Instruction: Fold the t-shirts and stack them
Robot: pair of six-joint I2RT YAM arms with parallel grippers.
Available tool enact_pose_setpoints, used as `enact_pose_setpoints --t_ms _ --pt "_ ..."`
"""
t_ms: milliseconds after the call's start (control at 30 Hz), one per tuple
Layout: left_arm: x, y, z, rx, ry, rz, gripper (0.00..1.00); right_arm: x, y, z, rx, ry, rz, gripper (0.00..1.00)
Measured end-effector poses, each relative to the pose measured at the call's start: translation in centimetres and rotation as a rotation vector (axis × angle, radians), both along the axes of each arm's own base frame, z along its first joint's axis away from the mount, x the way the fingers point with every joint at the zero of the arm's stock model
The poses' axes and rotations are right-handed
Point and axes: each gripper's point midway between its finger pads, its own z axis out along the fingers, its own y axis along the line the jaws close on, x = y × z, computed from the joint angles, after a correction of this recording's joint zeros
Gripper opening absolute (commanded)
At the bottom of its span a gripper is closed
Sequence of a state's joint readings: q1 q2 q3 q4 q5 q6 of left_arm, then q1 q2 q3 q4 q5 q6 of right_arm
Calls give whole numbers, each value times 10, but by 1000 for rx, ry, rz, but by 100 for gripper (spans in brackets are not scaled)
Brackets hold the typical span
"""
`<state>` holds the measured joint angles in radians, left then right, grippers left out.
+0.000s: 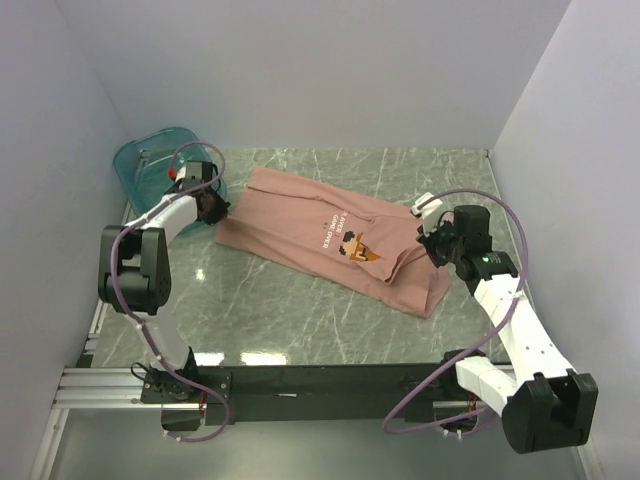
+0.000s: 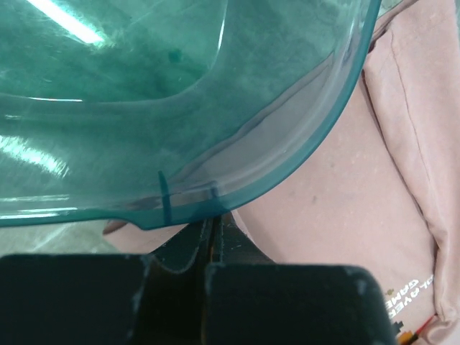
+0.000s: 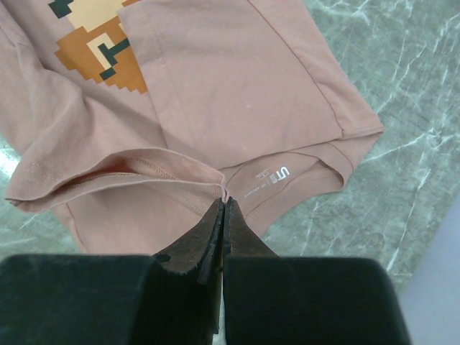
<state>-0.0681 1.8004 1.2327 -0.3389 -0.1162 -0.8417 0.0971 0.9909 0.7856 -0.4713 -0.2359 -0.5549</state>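
Observation:
The t-shirt's near side (image 1: pixel 290 250) is held at both ends by my grippers, so my left gripper should keep going toward the folded far strip (image 1: pixel 300 188) until the t-shirt's near side is flat.
The dusty-pink t-shirt (image 1: pixel 320 235) lies slantwise across the marble table with its sides folded in and its pixel graphic (image 1: pixel 360 248) facing up. My left gripper (image 1: pixel 213 208) is at the shirt's far-left corner. In the left wrist view that gripper (image 2: pixel 213 221) is shut, its tips are half hidden under the tub rim, and pink cloth (image 2: pixel 345 201) drapes off them. My right gripper (image 1: pixel 432 240) is at the collar end. There my right gripper (image 3: pixel 224 203) is shut on a puckered fold of the t-shirt (image 3: pixel 237 86) beside the neck label (image 3: pixel 269 178).
A translucent teal tub (image 1: pixel 150 135) stands at the back left corner, right behind my left gripper. In the left wrist view the tub (image 2: pixel 144 108) fills the upper part. White walls close in the table on three sides. Marble (image 3: pixel 402 79) shows right of the collar.

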Motion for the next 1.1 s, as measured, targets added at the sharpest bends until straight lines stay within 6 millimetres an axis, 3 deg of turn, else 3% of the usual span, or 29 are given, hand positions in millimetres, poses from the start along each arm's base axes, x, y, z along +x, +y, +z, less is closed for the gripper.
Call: enact_pose_setpoints --t_ms 400,700,1100 --pt "13 -8 -10 9 32 -32 0 23 -9 11 4 -35 -45 0" --pt "24 -19 -14 20 40 -66 0 31 -15 4 5 -11 -70 0" --pt "39 -22 -1 34 14 -66 0 52 -24 6 16 -3 -107 0"
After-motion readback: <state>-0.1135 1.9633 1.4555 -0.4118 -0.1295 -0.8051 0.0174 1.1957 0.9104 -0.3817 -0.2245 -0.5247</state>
